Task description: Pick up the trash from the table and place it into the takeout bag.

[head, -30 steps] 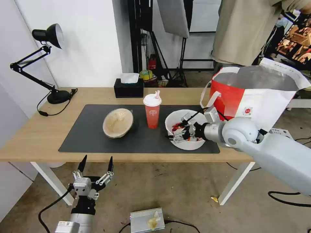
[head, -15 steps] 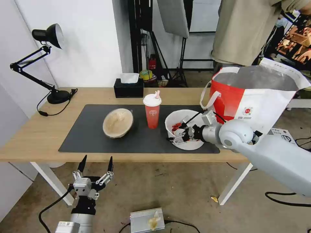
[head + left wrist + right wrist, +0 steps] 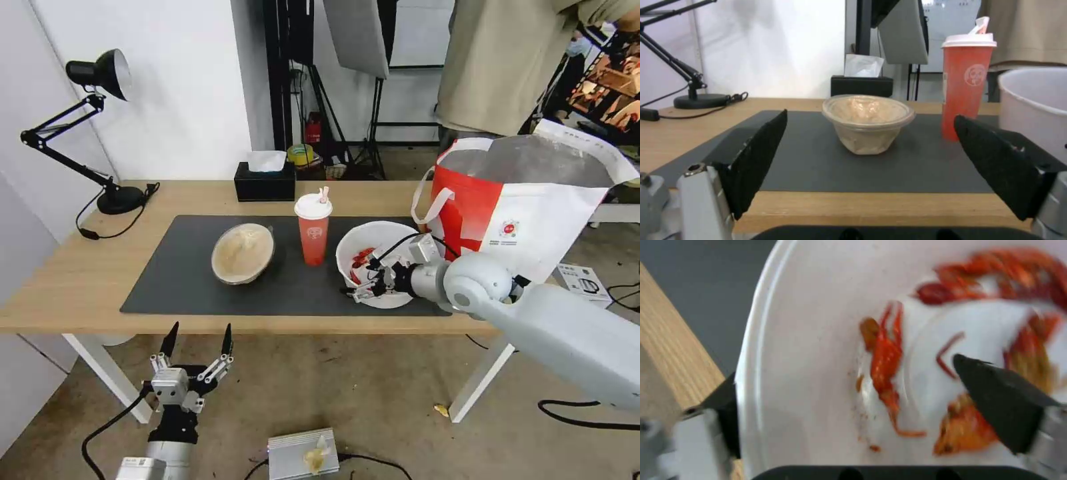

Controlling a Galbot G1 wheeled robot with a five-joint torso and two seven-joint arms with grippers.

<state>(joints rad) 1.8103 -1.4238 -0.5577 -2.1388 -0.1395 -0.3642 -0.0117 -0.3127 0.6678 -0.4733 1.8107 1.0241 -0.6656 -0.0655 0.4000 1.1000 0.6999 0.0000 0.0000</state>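
Observation:
I expect the white round bowl (image 3: 387, 233) to take the red scraps (image 3: 363, 261) along when I lift it by its rim, because the scraps lie low behind the bowl's high side.
The white round bowl (image 3: 383, 241) with red scraps (image 3: 887, 363) stands on the dark mat of the table (image 3: 80, 280), beside the takeout bag (image 3: 533, 200). My right gripper (image 3: 365, 280) is open and straddles the bowl's near rim: one finger (image 3: 1000, 400) is inside the bowl over the scraps, the other sits outside the wall. The red white-lidded cup (image 3: 313, 230) stands at mid mat, the tan paper bowl (image 3: 243, 253) to its left. My left gripper (image 3: 200, 330) is held open in front of the table's front edge, above tabletop height, facing the tan bowl (image 3: 868, 121) and cup (image 3: 967, 83).
A black tissue box (image 3: 265, 180) and a black desk lamp (image 3: 100, 133) stand along the table's far side. A person stands behind the bag. A small grey box (image 3: 303, 453) lies on the floor in front of the table.
My right gripper has slid down and left along the white bowl's near rim, and the bowl has shifted slightly left. The left arm has not moved.

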